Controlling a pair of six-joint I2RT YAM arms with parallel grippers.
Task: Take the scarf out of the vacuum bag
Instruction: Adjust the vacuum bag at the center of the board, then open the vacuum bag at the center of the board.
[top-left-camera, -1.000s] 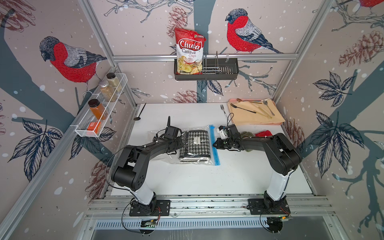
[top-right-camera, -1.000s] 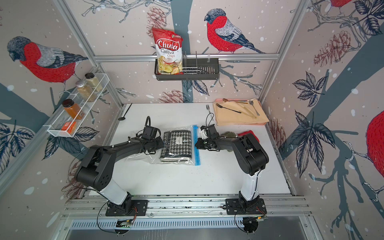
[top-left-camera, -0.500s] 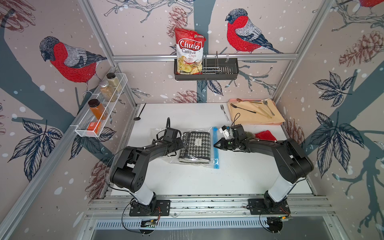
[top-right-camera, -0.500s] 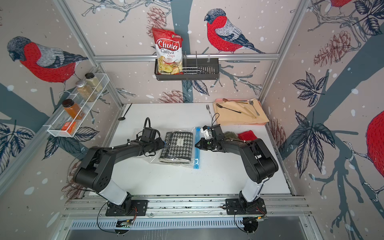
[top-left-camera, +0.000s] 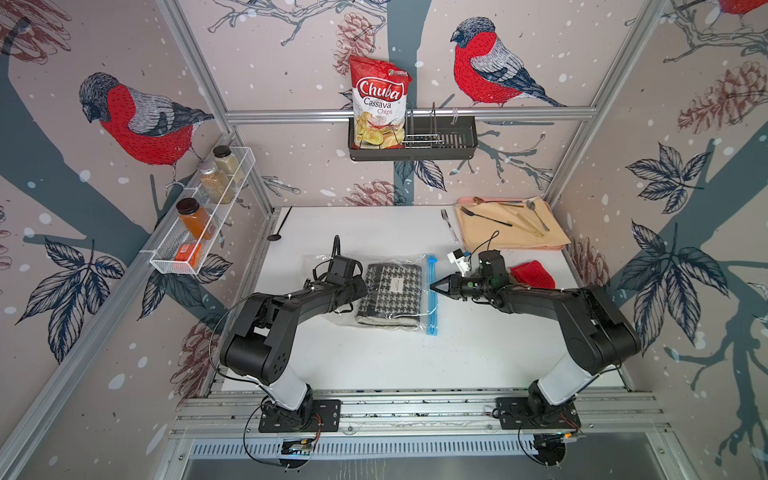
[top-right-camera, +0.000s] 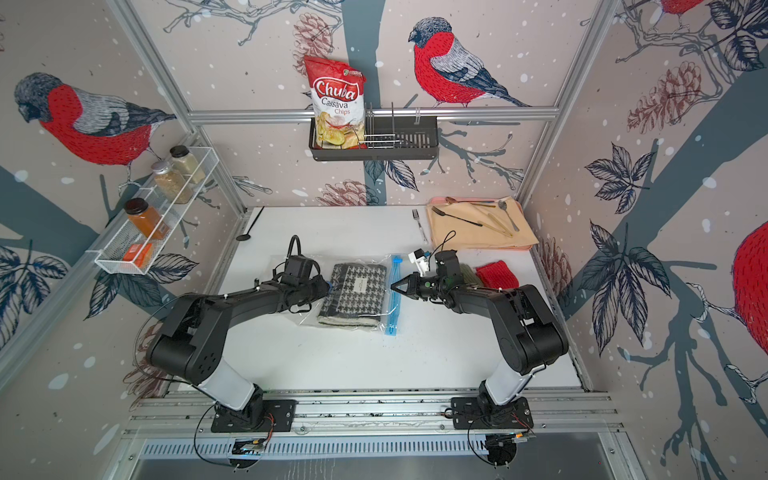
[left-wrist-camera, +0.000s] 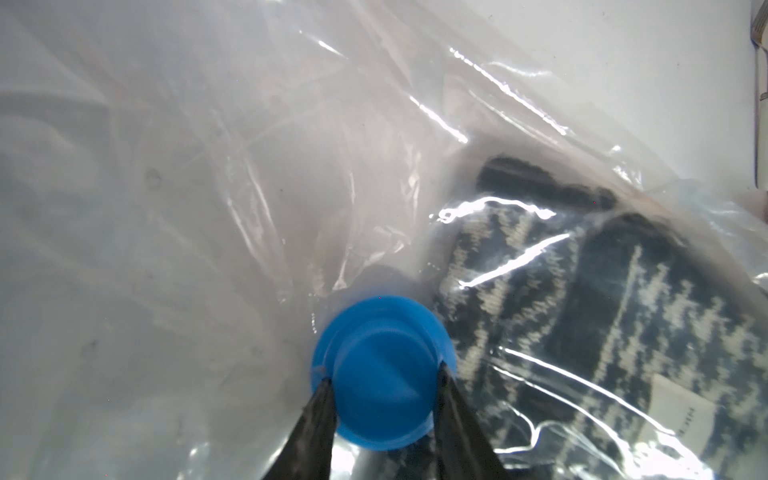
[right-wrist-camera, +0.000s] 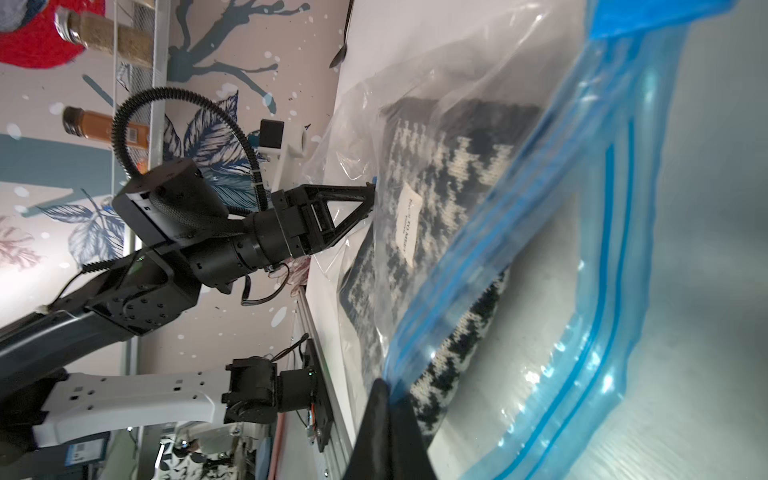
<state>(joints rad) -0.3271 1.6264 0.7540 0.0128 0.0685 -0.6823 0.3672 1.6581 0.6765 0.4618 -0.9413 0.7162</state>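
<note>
The bag's opening is gaping and the zip strip (right-wrist-camera: 424, 320) is held in my right gripper, so I should let go of the zip strip, back away and reach in for the scarf (right-wrist-camera: 457, 356).
The scarf (top-left-camera: 392, 295) (top-right-camera: 357, 291), a folded black-and-white houndstooth knit with a small white label, lies inside the clear vacuum bag (top-left-camera: 320, 266) in the middle of the table in both top views. My left gripper (left-wrist-camera: 384, 374) is shut on the bag's round blue valve (left-wrist-camera: 382, 332), at the end away from the zip. At the mouth end my right gripper (top-left-camera: 432, 286) (right-wrist-camera: 384, 384) is shut on the light-blue zip strip (right-wrist-camera: 582, 291), holding that edge up off the scarf (right-wrist-camera: 440, 166). The bag's mouth gapes.
A red knit piece (top-left-camera: 532, 274) lies right of my right wrist, an olive one (top-right-camera: 469, 274) partly behind it. A tan mat (top-left-camera: 511, 237) with cutlery sits at the back right, a fork (top-left-camera: 449, 226) beside it. A black spoon (top-left-camera: 276, 232) lies at the back left.
My right arm's elbow swung out to the right and its wrist drew back, while the fingertips stayed on the zip strip. The scarf stayed folded. The left arm held still.
</note>
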